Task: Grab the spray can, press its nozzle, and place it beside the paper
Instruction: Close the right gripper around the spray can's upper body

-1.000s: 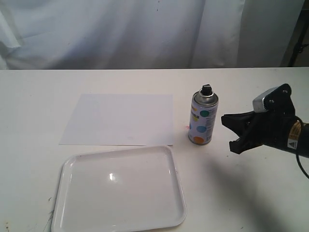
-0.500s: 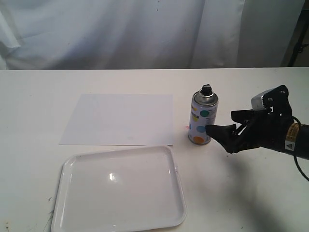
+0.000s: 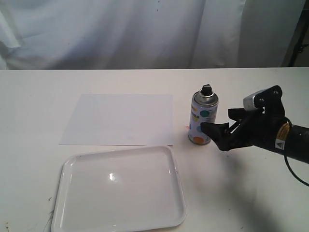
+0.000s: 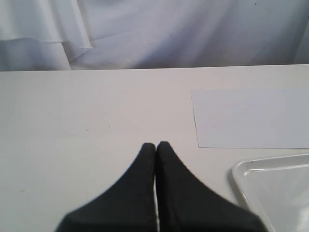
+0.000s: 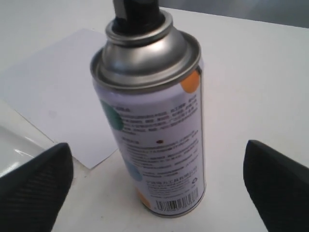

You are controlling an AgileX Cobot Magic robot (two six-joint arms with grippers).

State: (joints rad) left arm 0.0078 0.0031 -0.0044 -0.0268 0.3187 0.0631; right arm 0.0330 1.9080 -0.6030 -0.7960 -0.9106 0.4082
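The spray can's upright body (image 5: 157, 140) is in line with my right gripper's wide opening. I should keep going forward until the fingers are on both sides of the label (image 3: 201, 116), then close them.
The spray can (image 3: 203, 119) stands upright on the white table just right of the paper (image 3: 120, 119), its black nozzle (image 3: 206, 89) on top. My right gripper (image 3: 223, 126) is open, level with the can's lower half, its two fingertips just short of the can, on its right; neither touches it. In the right wrist view the can (image 5: 153, 125) fills the middle, nozzle (image 5: 136, 10) cut off at the frame edge, with the dark fingers (image 5: 34, 186) wide apart on both sides. My left gripper (image 4: 156, 145) is shut and empty over bare table, away from the paper (image 4: 251, 117).
A glossy white tray (image 3: 120, 189) with a raised rim lies in front of the paper, its corner (image 4: 270, 188) near my left gripper. A white curtain hangs behind the table. A black stand leg (image 3: 299, 43) shows at the far right.
My right gripper has moved left toward the spray can and is now just short of it with its fingers open. The can, paper and tray have not moved.
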